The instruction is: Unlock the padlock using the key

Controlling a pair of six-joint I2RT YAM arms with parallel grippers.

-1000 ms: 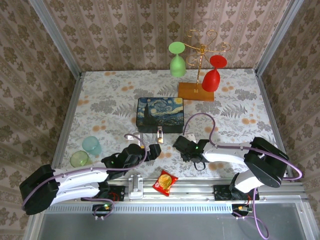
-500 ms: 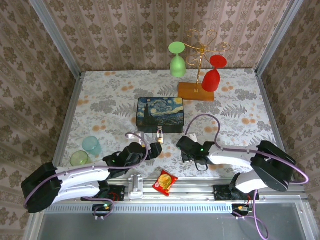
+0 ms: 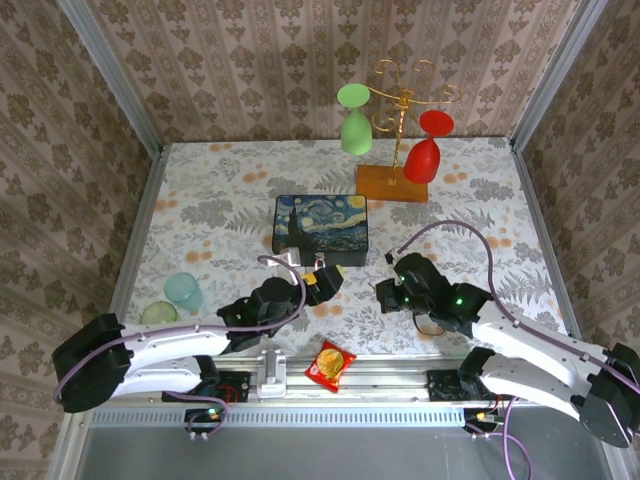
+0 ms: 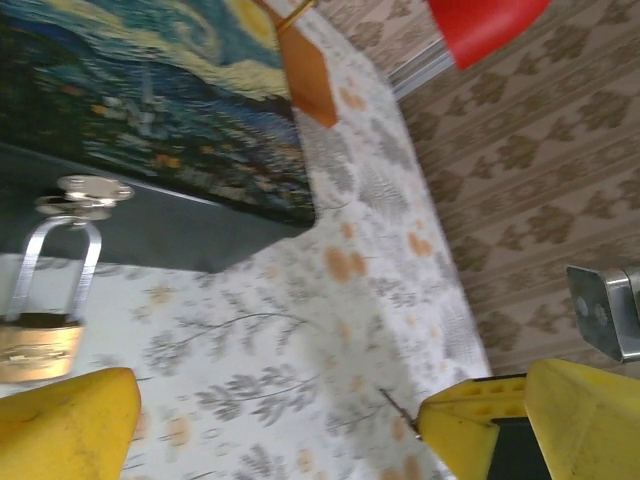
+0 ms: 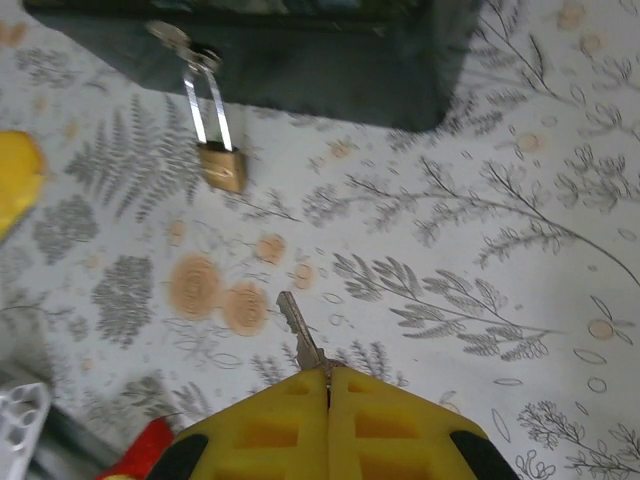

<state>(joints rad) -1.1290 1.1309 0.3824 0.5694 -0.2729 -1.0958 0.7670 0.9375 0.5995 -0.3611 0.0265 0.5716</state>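
The key slants (image 5: 309,345) between my right gripper's fingers, so I should take the key's blade (image 5: 293,312) with my left gripper and straighten the key before it enters the padlock.
The brass padlock (image 5: 222,166) hangs by its silvery shackle from the clasp of the Starry Night box (image 3: 321,228) and rests on the floral tabletop; the left wrist view has it at the left edge (image 4: 38,346). My right gripper (image 5: 328,372) is shut on the small key (image 5: 297,333), whose blade points toward the padlock from a short way in front of it. My left gripper (image 4: 270,430) is open just in front of the padlock, with nothing between its yellow fingers (image 4: 66,424). From above, the left gripper (image 3: 326,281) sits by the box's front and the right gripper (image 3: 388,296) to its right.
A red-orange snack packet (image 3: 329,363) lies at the near edge between the arms. Two small cups (image 3: 182,290) stand at the left. A gold stand on an orange base (image 3: 391,183) carries green and red glasses at the back. Patterned walls enclose the table.
The right arm has swung its elbow out to the right and its gripper has shifted right with the key. The left gripper has moved forward and right, closer to the padlock.
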